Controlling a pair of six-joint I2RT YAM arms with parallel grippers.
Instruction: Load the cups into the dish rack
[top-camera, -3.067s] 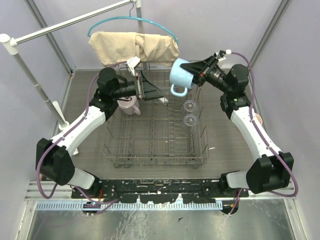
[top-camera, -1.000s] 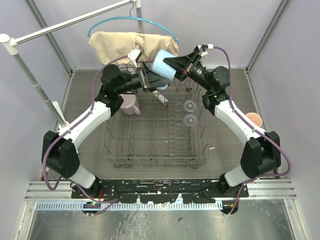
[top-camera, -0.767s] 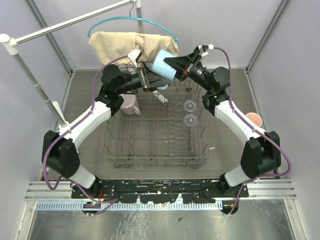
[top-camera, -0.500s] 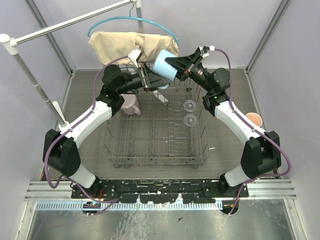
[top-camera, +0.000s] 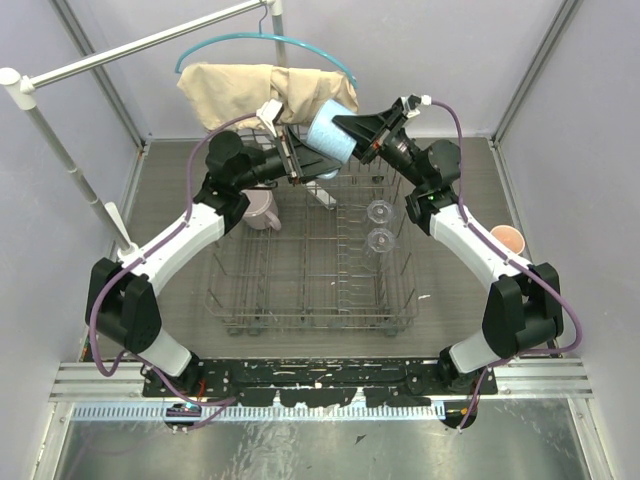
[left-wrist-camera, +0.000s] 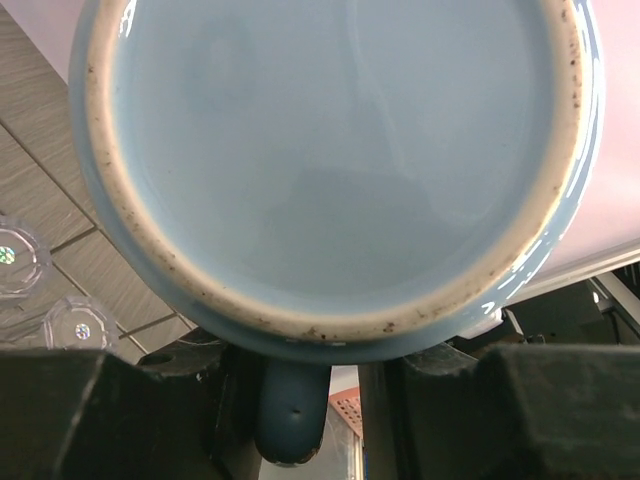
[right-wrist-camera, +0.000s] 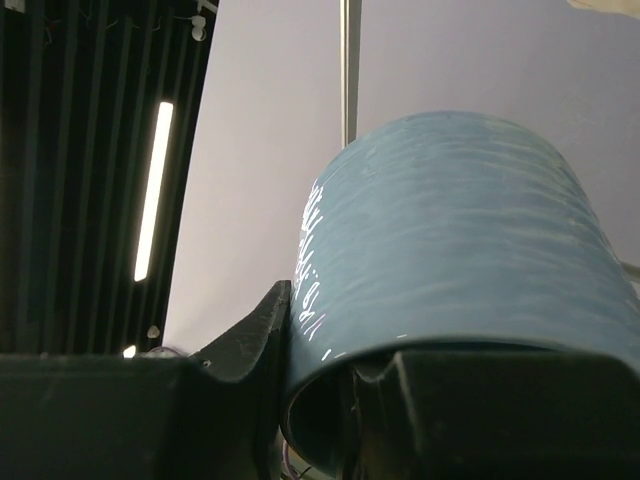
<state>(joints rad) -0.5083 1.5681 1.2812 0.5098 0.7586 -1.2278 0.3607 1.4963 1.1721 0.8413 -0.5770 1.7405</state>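
Note:
The light blue mug's handle (left-wrist-camera: 293, 412) is off-centre in my left gripper's fingers, so they should centre on the handle and close before my right gripper lets go.
The light blue mug (top-camera: 328, 134) hangs in the air above the back edge of the dish rack (top-camera: 310, 318), between both grippers. My right gripper (top-camera: 352, 134) is shut on its rim wall (right-wrist-camera: 450, 240), one finger inside and one outside. My left gripper (top-camera: 298, 160) faces the mug's base (left-wrist-camera: 330, 150). Its jaws stand either side of the handle (left-wrist-camera: 290, 410) with a gap on one side. Two clear tumblers (top-camera: 379, 211) (top-camera: 379, 240) stand in the rack. The mauve mug (top-camera: 258, 209) sits at the rack's back left. The peach mug (top-camera: 508, 238) stands on the table at right.
A beige cloth (top-camera: 268, 94) on a teal hanger hangs from a white rail just behind the mug. A white pole (top-camera: 60, 150) slants along the left. Grey walls close in both sides.
My right gripper carried the light blue mug left to the left gripper. In the last second the mug has drifted slightly right, and both arms followed.

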